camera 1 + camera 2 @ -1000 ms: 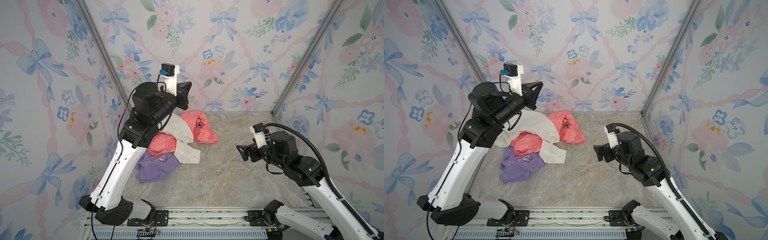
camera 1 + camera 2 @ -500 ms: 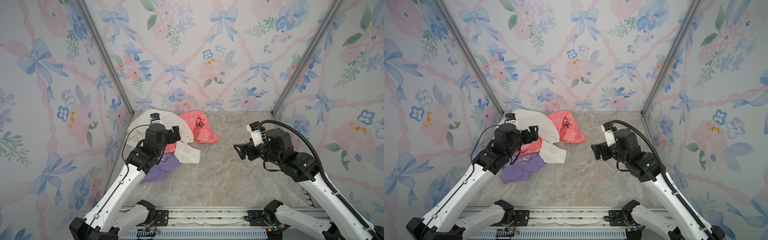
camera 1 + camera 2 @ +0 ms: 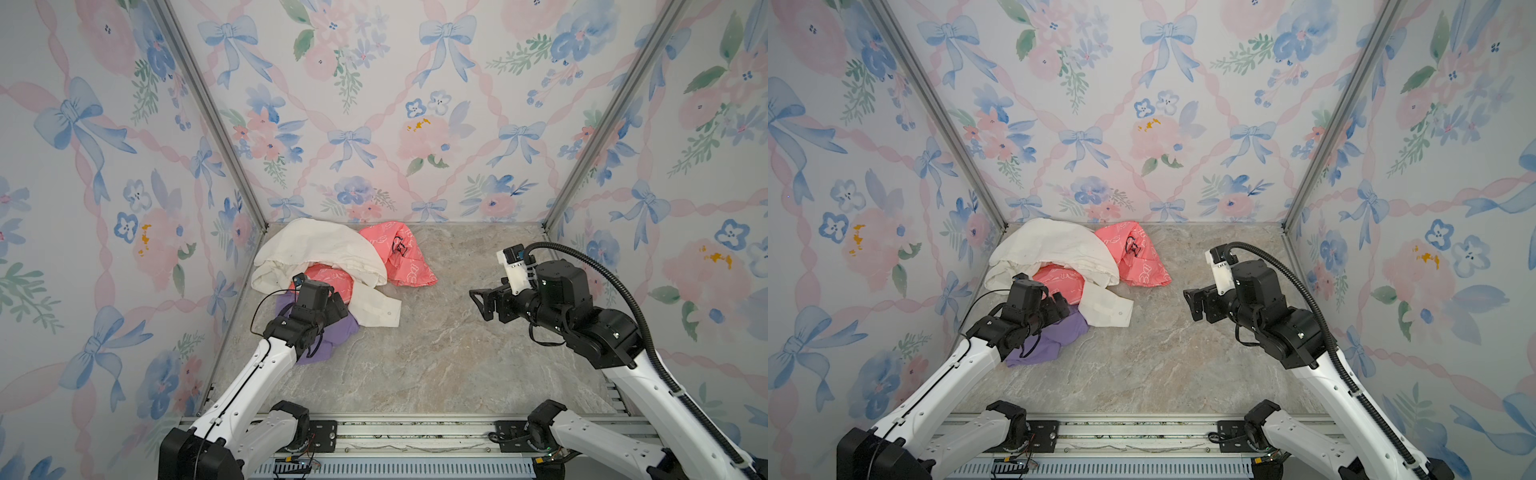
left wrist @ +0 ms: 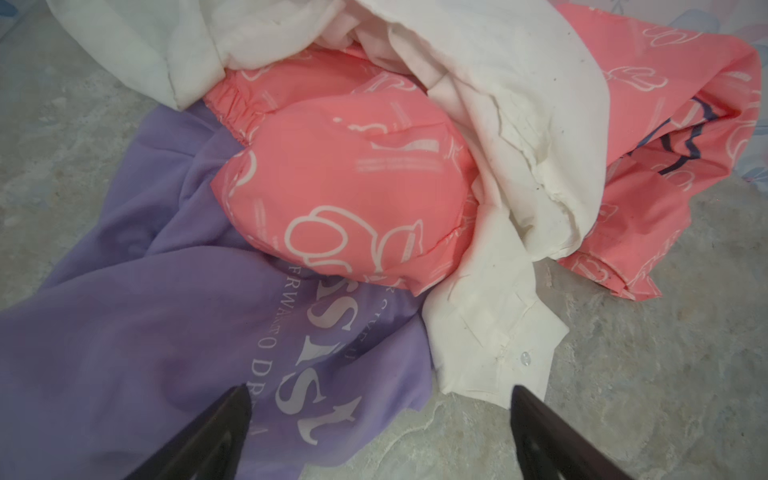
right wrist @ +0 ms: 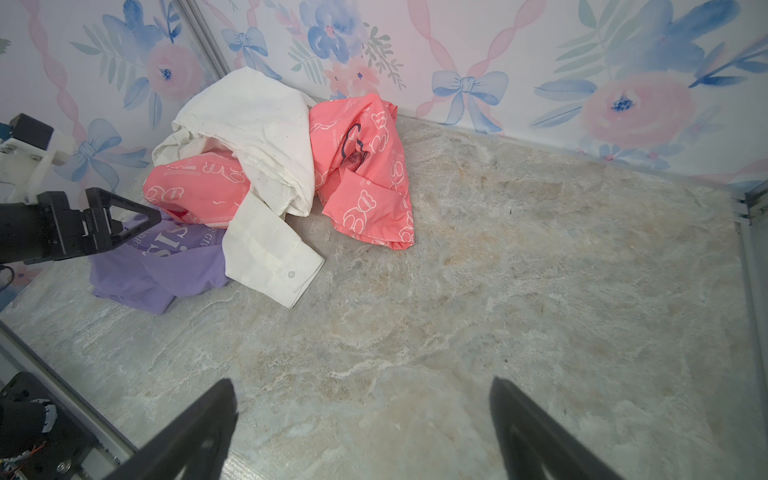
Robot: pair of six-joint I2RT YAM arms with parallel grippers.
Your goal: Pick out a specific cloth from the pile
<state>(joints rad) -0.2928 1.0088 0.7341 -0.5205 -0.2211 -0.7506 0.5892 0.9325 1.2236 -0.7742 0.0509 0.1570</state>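
Observation:
My gripper will lift the lavender cloth (image 3: 339, 330), and it will slip out and leave the pile behind, because the coral-pink cloth (image 3: 333, 277) only rests over it.
The pile lies at the back left of the marble floor. A cream-white shirt (image 3: 316, 249) is draped over a coral-pink cloth (image 3: 409, 259) with white bear outlines. The cloth (image 3: 347, 330), lavender with white lettering (image 4: 166, 324), sticks out from under the pile's front edge in both top views (image 3: 1054, 336). My left gripper (image 4: 380, 392) hovers low over it, open. One finger is above the lavender fabric and the other by the shirt's cuff (image 4: 494, 357). Whether it touches I cannot tell. My right gripper (image 3: 482, 303) stands open and empty over bare floor (image 5: 361, 390).
Flowered walls close the cell on three sides, with metal posts (image 3: 208, 112) in the back corners. The pile sits close to the left wall. A metal rail (image 3: 415, 432) runs along the front edge. Bare marble floor (image 3: 436, 357) spreads between the two arms.
My left arm has dropped from high by the back wall to low over the lavender cloth, and its jaws have opened. The right arm has shifted slightly.

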